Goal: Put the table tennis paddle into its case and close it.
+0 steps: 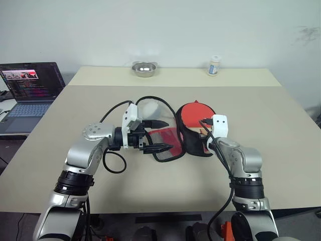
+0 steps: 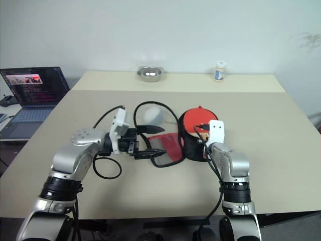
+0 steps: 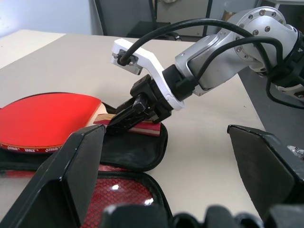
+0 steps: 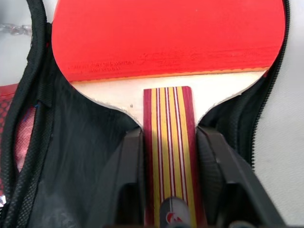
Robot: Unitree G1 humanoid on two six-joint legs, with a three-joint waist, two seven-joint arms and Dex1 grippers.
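Observation:
The paddle's red side is crowding the case's zipper edge (image 4: pixel 281 53). My right gripper should turn the paddle's handle (image 4: pixel 169 137) back and forth to settle the paddle before the case's flap closes.
The table tennis paddle (image 1: pixel 195 113) lies red face up in the black half of the open case (image 1: pixel 194 149), its striped wooden handle (image 4: pixel 168 156) pointing toward me. My right gripper (image 4: pixel 168 135) is shut on that handle, one black finger (image 4: pixel 130 166) against each side. The case's red mesh flap (image 1: pixel 164 136) is folded open to the left, flat on the table. Just above this flap my left gripper (image 1: pixel 168 134) points right with its fingers wide open and nothing between them.
A grey-white pouch (image 1: pixel 150 109) sits just behind the flap. A metal bowl (image 1: pixel 144 68) and a small bottle (image 1: pixel 214 66) stand at the table's far edge. An open laptop (image 1: pixel 30 85) is on a side desk to the left.

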